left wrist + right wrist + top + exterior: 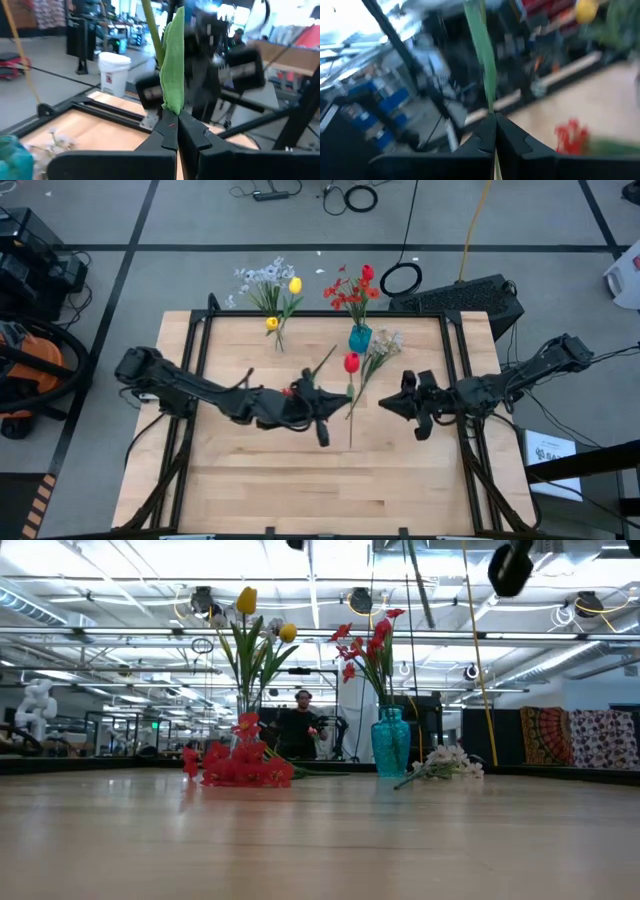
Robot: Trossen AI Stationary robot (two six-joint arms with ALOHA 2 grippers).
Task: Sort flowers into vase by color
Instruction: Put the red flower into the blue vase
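The red tulip's stem [351, 414] is just beyond my right gripper's closed fingers, so that gripper should open, reach around the stem [350, 389] and take the tulip from my left gripper.
A red tulip [351, 363] shows between my two grippers, its green stem running toward the near edge. My left gripper [345, 408] [176, 125] is shut on a stem with a broad leaf. My right gripper [385, 404] [495, 122] is shut on nothing, still short of the red tulip. A red spray [240, 768] and a white spray [448, 762] lie flat on the table. A blue vase [360, 338] holds red flowers. A clear vase [243, 690] holds yellow tulips and white sprays. My left gripper pinches the lower end of a broad green leaf [173, 100], with the stem [152, 35] beside it, between its two fingers. The fingers come level from the table's left. Leaf and stem rise from the fingers, clear of the table. My right gripper points at the tulip's stem and leaf [487, 95] with nothing between its two fingers, coming level from the table's right. The green leaf stands beyond the fingers, held by my left gripper, and a pale sliver [495, 167] shows below them.
The two vases stand at the table's far edge. A black case [470, 298] sits beyond the far right corner. Bare wood [320, 480] fills the table's near half. A person [300, 725] stands far behind the table.
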